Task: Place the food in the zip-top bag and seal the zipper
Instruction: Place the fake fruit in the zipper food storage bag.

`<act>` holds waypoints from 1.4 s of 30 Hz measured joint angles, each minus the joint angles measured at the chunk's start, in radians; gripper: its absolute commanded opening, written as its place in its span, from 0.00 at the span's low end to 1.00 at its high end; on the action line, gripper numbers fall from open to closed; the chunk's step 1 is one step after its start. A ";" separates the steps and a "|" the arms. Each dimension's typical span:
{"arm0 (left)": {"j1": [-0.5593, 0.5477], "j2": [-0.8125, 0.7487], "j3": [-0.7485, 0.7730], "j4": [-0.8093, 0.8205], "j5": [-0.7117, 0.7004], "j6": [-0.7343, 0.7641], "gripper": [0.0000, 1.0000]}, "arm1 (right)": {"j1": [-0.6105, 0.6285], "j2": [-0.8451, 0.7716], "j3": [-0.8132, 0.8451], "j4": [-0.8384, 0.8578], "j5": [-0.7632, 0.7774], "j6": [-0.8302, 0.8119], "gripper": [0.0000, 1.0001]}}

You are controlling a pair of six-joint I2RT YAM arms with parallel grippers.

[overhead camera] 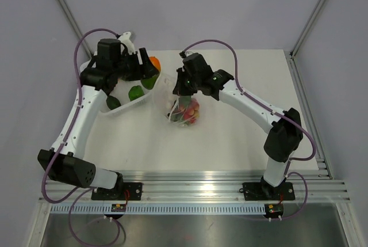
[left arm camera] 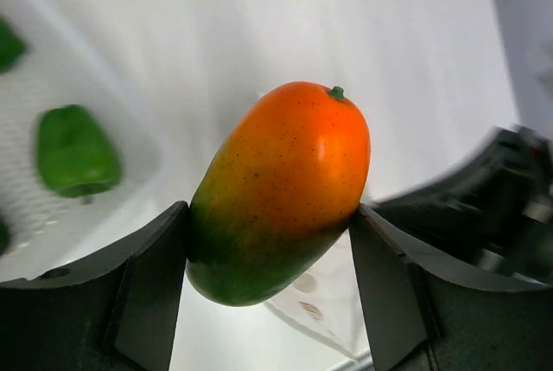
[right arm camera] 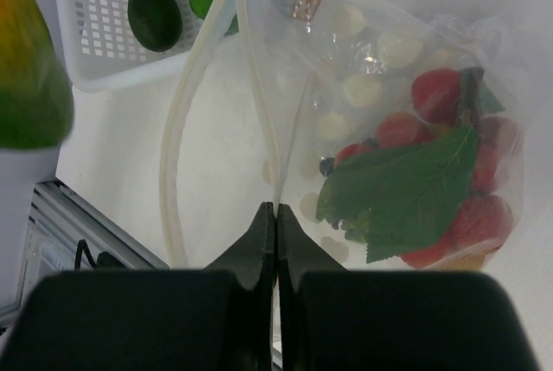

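The zipper's edges are spread wide for the mango, so my left gripper goes on moving it until it hangs in the bag's opening before it lets go.
My left gripper is shut on an orange-and-green mango and holds it in the air over the right end of the white tray; the mango also shows at the left edge of the right wrist view. The zip-top bag lies just right of the tray, holding red pieces and a green leaf. Its zipper stands apart in an open loop. My right gripper is shut on the bag's mouth edge and holds it up.
The tray holds a dark avocado, a green pepper and another green piece. The right arm is close beside the mango. A metal rail runs along the table's near edge.
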 measured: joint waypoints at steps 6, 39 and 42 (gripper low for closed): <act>-0.162 -0.060 -0.144 0.087 0.068 -0.155 0.18 | 0.000 -0.020 -0.029 0.021 0.022 0.020 0.00; -0.219 -0.058 -0.217 0.071 0.015 -0.288 0.96 | 0.000 -0.178 -0.222 0.163 0.082 0.099 0.00; -0.214 -0.059 -0.195 0.023 -0.014 -0.259 0.94 | 0.000 -0.184 -0.228 0.168 0.082 0.098 0.00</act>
